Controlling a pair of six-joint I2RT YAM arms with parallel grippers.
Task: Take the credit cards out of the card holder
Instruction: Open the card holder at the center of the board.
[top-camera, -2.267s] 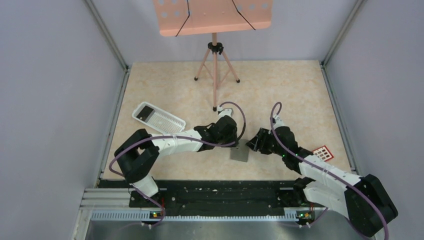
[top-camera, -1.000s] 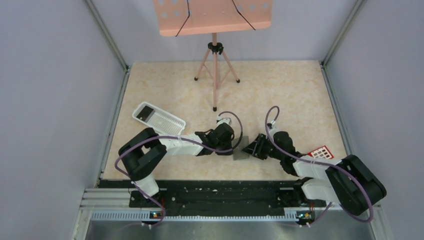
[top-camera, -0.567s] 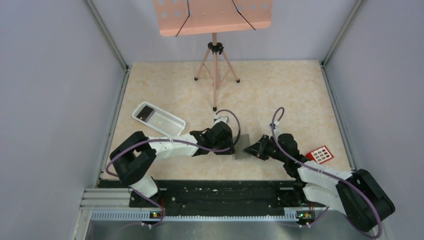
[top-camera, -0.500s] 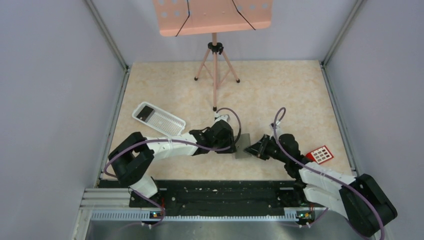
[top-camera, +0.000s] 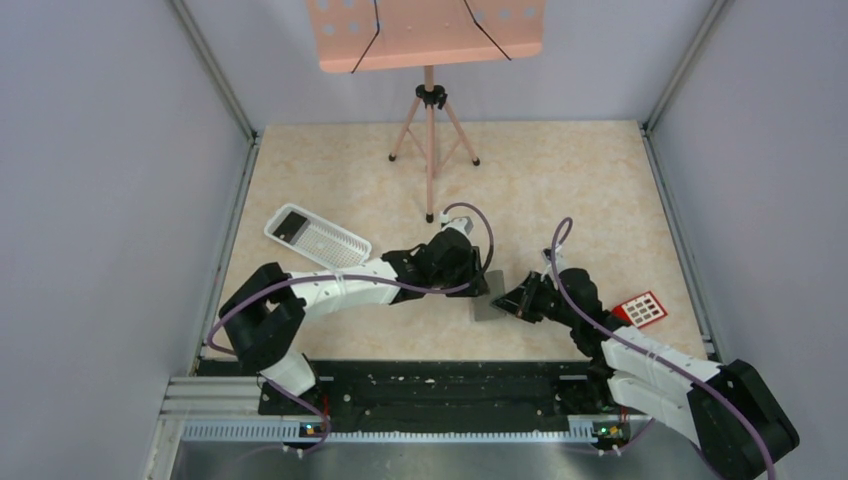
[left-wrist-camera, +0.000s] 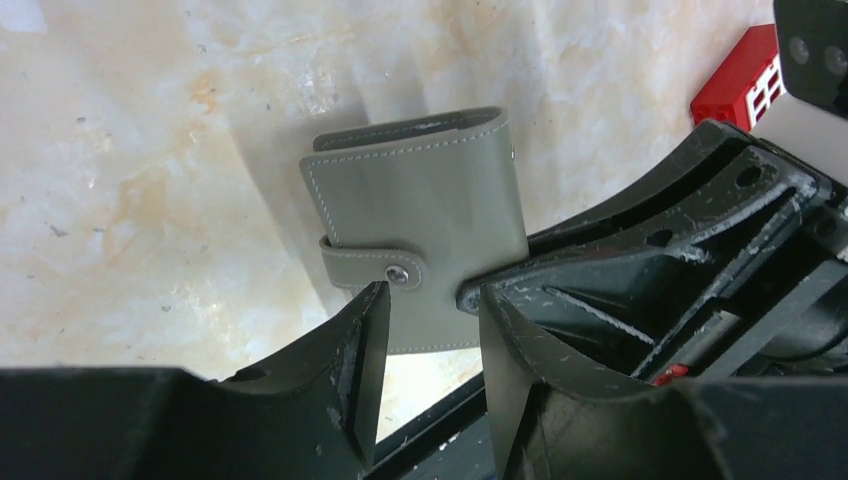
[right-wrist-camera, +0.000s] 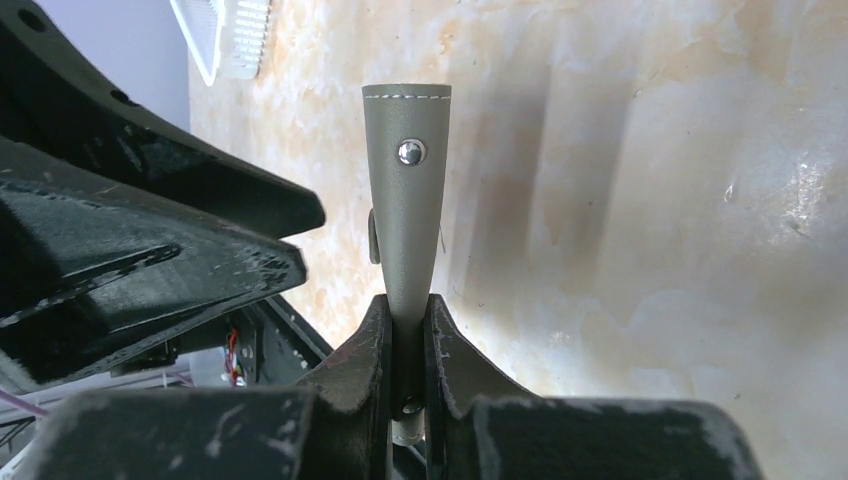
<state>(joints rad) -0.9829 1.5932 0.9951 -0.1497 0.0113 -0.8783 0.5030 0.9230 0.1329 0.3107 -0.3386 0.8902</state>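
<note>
Next, my left gripper pulls the strap's end (left-wrist-camera: 415, 268) loose before my right gripper opens the cover, because the snap strap is fastened over the holder's cover (left-wrist-camera: 362, 267).
The card holder (left-wrist-camera: 415, 205) is a closed grey wallet with its snap strap fastened, and my right gripper holds it up off the table (top-camera: 487, 303). My right gripper (right-wrist-camera: 405, 312) is shut on one edge of the holder, which shows edge-on (right-wrist-camera: 405, 200) with the snap facing the camera. My left gripper (left-wrist-camera: 430, 300) is open and empty, its fingers either side of the strap end just above the holder. In the top view the left gripper (top-camera: 470, 275) and the right gripper (top-camera: 513, 300) meet at the holder. One thick red box with pale squares (top-camera: 641, 309) lies on the table to the right (left-wrist-camera: 745, 80). No card shows inside the holder.
A white ribbed tray (top-camera: 318, 238) with a dark item in it lies at the left (right-wrist-camera: 235, 30). A music stand's tripod (top-camera: 430, 150) stands at the back middle. Grey walls enclose the table on three sides. A black rail runs along the near edge.
My left gripper has shifted a little right and away from the near edge, staying over the holder. My right gripper has closed on the holder's right edge. The red box has not moved.
</note>
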